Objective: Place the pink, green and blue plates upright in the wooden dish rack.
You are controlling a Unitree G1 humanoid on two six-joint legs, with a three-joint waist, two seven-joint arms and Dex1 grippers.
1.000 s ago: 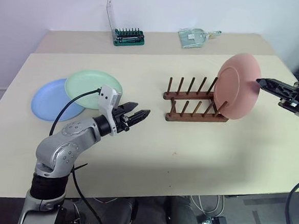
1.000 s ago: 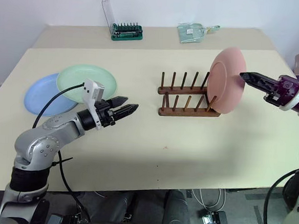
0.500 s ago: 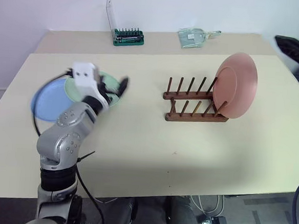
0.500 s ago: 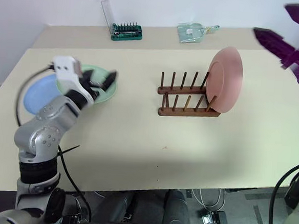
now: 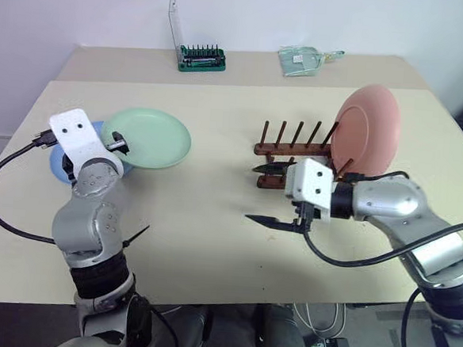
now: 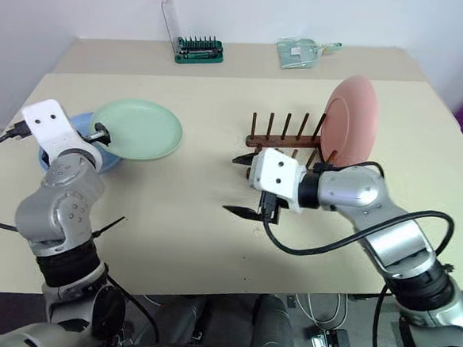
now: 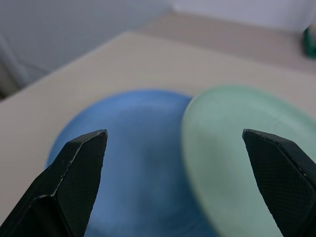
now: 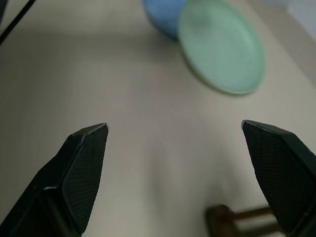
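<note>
The green plate lies partly over the blue plate, far from my right gripper. My left gripper should pick up the green plate by its rim [image 5: 106,126] and pass it to my right gripper.
The pink plate [image 5: 365,134] stands upright in the right end slot of the wooden dish rack [image 5: 285,149]. The green plate [image 5: 146,137] lies flat at the table's left, overlapping the blue plate [image 7: 133,163] beneath it. My left gripper [image 5: 117,142] is open, hovering low over the near edges of these two plates; the arm hides much of the blue one. My right gripper [image 5: 266,193] is open and empty, pointing left just in front of the rack's left end, with its fingers [image 8: 84,163] spread wide over bare table.
A green tray of screwdriver bits [image 5: 201,59] and a clear packet [image 5: 303,59] lie on the back table by the wall. A black cable [image 5: 7,197] trails from my left wrist. Bare tabletop [image 5: 204,219] runs between the plates and the rack.
My right gripper left the pink plate standing in the rack, swung up, then came down left in front of the rack. My left gripper swung from mid-table to the green and blue plates. Both opened wider.
</note>
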